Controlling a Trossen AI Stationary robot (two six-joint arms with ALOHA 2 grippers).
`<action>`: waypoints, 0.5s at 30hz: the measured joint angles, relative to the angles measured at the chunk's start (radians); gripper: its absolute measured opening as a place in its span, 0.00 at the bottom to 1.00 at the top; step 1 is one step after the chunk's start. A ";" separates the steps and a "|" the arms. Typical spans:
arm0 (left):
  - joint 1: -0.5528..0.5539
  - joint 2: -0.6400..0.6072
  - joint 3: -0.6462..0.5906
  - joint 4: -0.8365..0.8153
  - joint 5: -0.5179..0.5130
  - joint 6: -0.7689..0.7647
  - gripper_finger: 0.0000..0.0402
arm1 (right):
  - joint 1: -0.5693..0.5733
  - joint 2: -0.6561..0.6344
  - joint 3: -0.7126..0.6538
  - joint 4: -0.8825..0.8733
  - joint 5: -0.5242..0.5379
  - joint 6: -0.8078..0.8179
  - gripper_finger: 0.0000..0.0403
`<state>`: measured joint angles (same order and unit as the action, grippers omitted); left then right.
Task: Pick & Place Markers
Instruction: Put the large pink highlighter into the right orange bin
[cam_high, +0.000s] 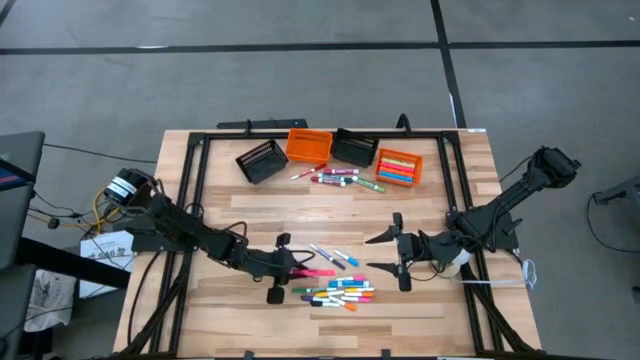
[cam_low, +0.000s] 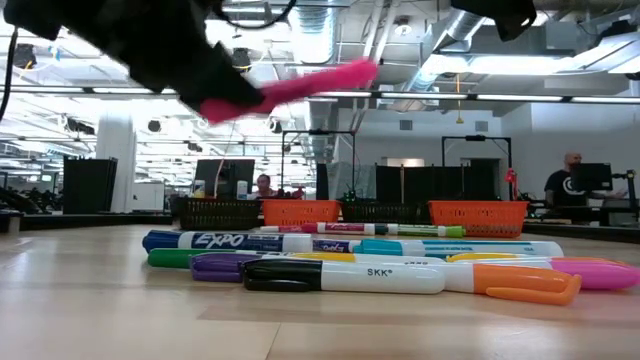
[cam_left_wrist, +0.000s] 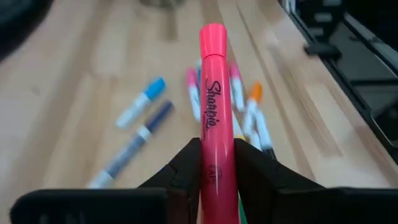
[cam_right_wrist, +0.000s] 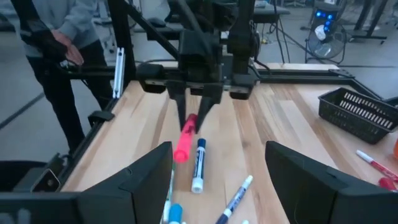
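Observation:
The pink marker's loose end points out toward my open right gripper. My right gripper should keep moving in until its fingers can close on that loose end.
My left gripper is over the near middle of the table, shut on a pink marker. That marker shows lifted in the low view. Beneath and to the right of it, a pile of markers in several colours lies flat on the wood, seen close up in the low view. Two more loose markers lie just beyond the pile. A second group lies near the bins. My right gripper is open, right of the pile, facing the left gripper and touching nothing. My left gripper pinches the pink marker between its two fingers at the marker's rear part. The marker lies along the fingers and sticks out past their tips toward the table's right. It is lifted clear of the table, its free end above the pile.
Along the far side stand a black bin, an orange bin, another black bin and an orange bin holding markers. A dark frame rims the table. A person stands beyond the left edge.

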<state>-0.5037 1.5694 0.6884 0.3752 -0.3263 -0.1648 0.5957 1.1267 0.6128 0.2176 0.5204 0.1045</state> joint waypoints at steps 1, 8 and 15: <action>0.000 -0.003 0.000 0.031 -0.017 0.019 0.21 | 0.000 0.000 0.000 0.008 -0.001 0.000 0.62; 0.003 -0.006 0.001 0.286 -0.063 0.169 0.21 | -0.007 0.000 0.000 0.058 0.001 -0.008 0.62; 0.043 -0.006 0.002 0.465 -0.063 0.239 0.21 | -0.029 0.012 0.000 0.137 0.001 -0.012 0.62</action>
<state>-0.4611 1.5635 0.6899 0.8404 -0.3897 0.0742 0.5668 1.1384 0.6128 0.3543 0.5211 0.0926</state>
